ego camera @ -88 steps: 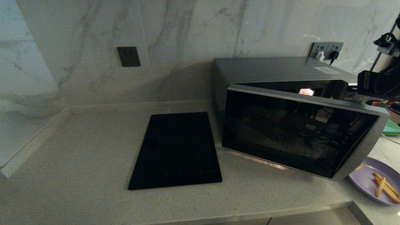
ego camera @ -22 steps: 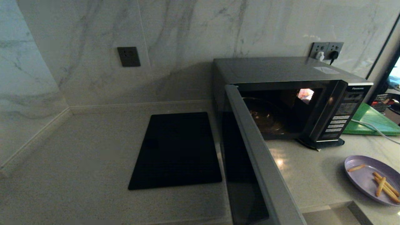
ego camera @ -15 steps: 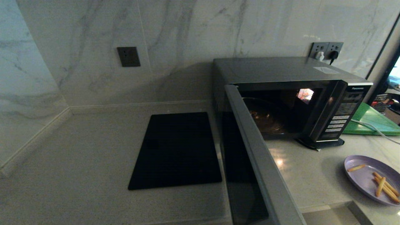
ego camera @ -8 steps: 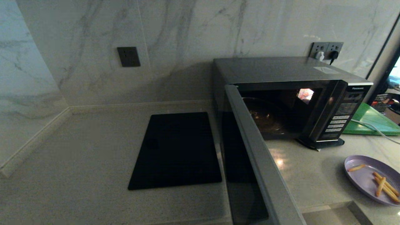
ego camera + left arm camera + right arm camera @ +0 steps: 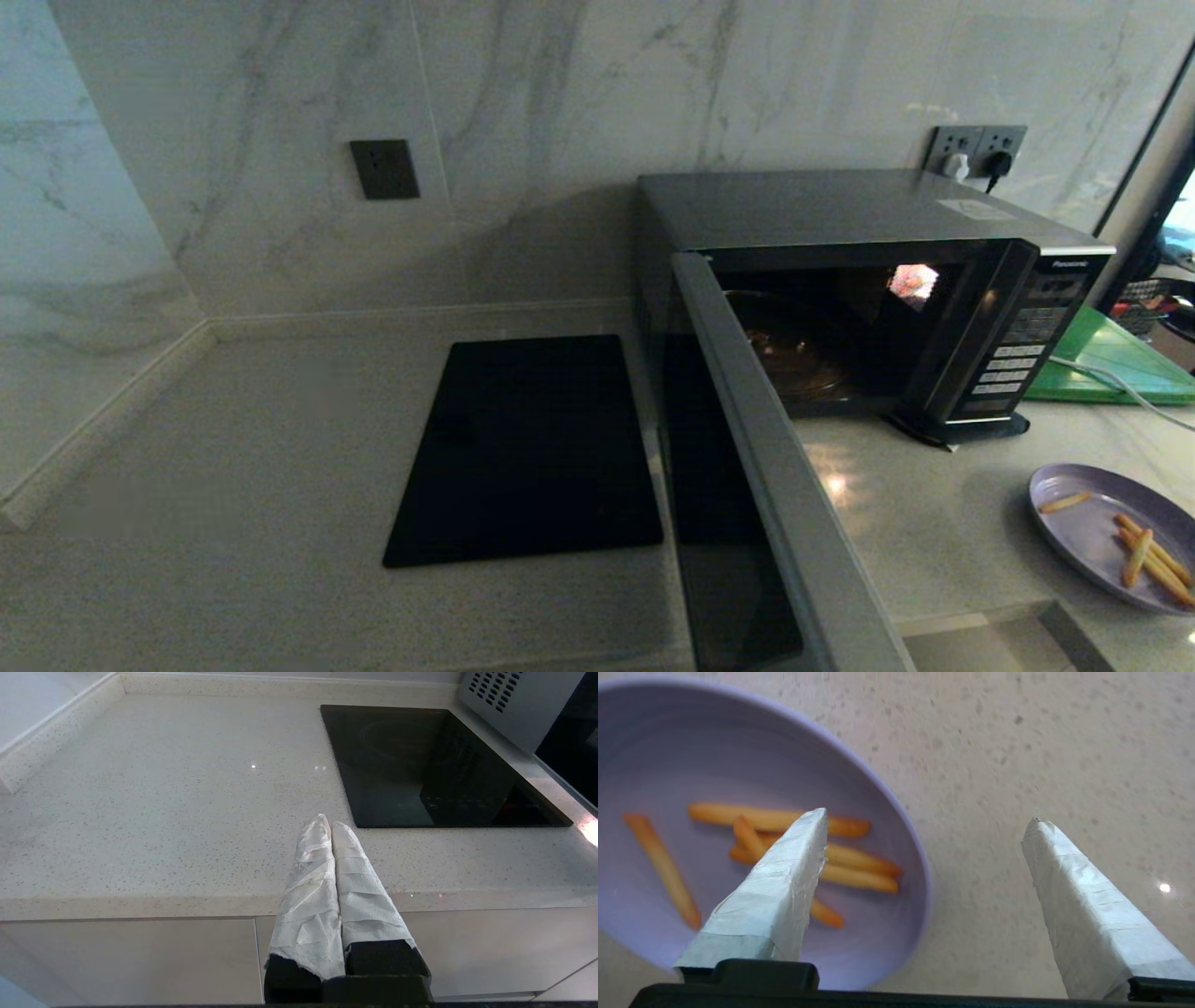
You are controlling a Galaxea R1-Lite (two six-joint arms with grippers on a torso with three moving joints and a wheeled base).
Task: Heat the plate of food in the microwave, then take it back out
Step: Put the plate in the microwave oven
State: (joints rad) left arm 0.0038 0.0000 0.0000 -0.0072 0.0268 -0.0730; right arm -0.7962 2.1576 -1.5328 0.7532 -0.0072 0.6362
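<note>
I expect the loose fries (image 5: 1158, 560) to ride along inside when I carry the lilac plate by its edge, because the lilac plate's rim (image 5: 1040, 519) curves up around them.
The black and silver microwave (image 5: 840, 205) stands at the back right with its door (image 5: 775, 485) swung wide open toward me; the lit cavity holds only the glass turntable (image 5: 794, 350). The lilac plate of food (image 5: 1083, 523), carrying a few fries (image 5: 1144, 551), rests on the counter in front of the microwave's right side. In the right wrist view the plate (image 5: 738, 756) lies just below my open right gripper (image 5: 927, 816), one finger over the fries, the other over bare counter, with the rim between them. My left gripper (image 5: 325, 821) is shut and empty over the counter's front edge.
A flat black cooktop (image 5: 532, 448) lies left of the open door. A green board (image 5: 1111, 359) and a white cable (image 5: 1111, 383) sit right of the microwave. The counter's front edge (image 5: 971, 621) runs close to the plate. Neither arm shows in the head view.
Since the earliest frame the microwave door has swung fully open and the right arm has left the head view. Over the last 1.5 seconds nothing has visibly changed there.
</note>
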